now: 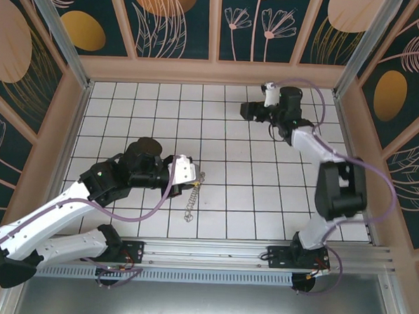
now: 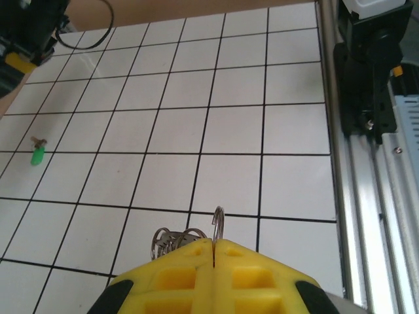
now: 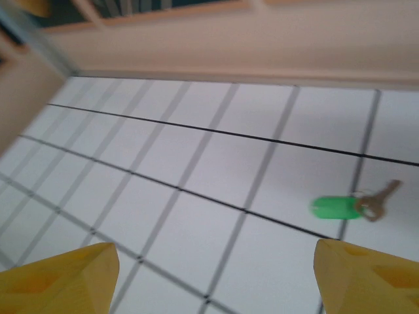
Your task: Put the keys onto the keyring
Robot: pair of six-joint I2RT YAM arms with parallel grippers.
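Note:
The key [image 3: 373,206] and its green tag [image 3: 350,207] lie free ahead of the right gripper's open fingers, so the robot should keep lowering it until the fingers straddle the key.
My left gripper [image 1: 185,171] is shut on the keyring [image 1: 192,197], a thin metal chain of small rings that trails from it onto the tiles. In the left wrist view one ring [image 2: 218,224] stands pinched between the closed yellow fingertips, with more rings bunched just to its left. One of the keys [image 3: 335,207], a small green tag with a brass stem, lies flat on a white tile. My right gripper [image 3: 214,254] hovers over the floor close to it, open and holding nothing, the key just up and inside of its right finger. The same key [image 2: 37,155] shows far left in the left wrist view.
The floor is white tile with black grid lines, boxed in by a wooden wall [image 3: 262,46] at the back and sides. An aluminium rail [image 1: 225,253] carrying both arm bases runs along the near edge. The right arm's base [image 2: 366,72] stands well away from my left gripper, to its front right.

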